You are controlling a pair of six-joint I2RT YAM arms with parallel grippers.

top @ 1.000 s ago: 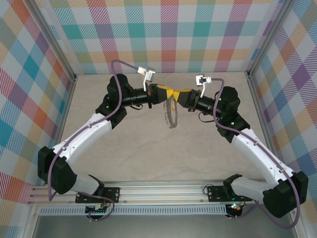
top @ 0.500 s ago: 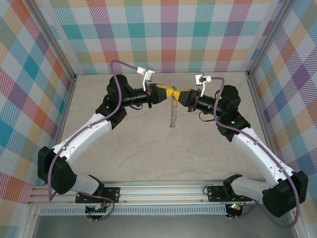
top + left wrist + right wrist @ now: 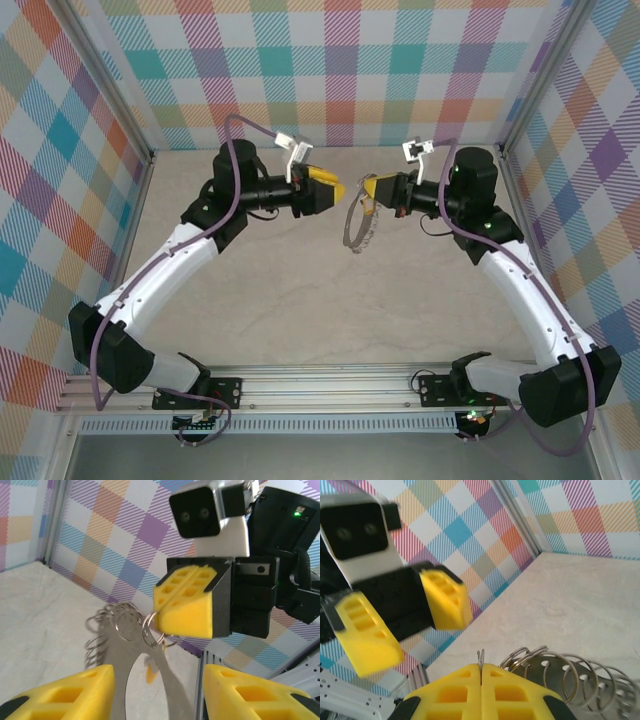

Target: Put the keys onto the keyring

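Note:
The small ring in my right gripper (image 3: 149, 629) is above my left gripper's open fingers. My left gripper should line up with that ring (image 3: 158, 641) before it pinches it.
The keyring (image 3: 355, 225) hangs in the air between the two arms. It is a thin silvery loop (image 3: 120, 645) edged with several small split rings (image 3: 570, 680). My right gripper (image 3: 368, 190) is shut on one small ring at the loop's top (image 3: 481, 666). Its yellow fingers (image 3: 187, 607) pinch that ring in the left wrist view. My left gripper (image 3: 338, 190) faces it from the left, open and apart from the loop (image 3: 157, 695). A small blurred brass-yellow piece (image 3: 149, 674), apparently the key, hangs under the rings.
The beige tabletop (image 3: 300, 290) lies below the hanging loop. Checked walls (image 3: 340, 70) and metal frame posts (image 3: 525, 200) enclose the table on three sides. Both arms reach inward from the near rail (image 3: 330, 385).
The two grippers were pressed together at the top of the loop. The left one has since let go, opened and drawn back left; the right one has moved right with the keyring.

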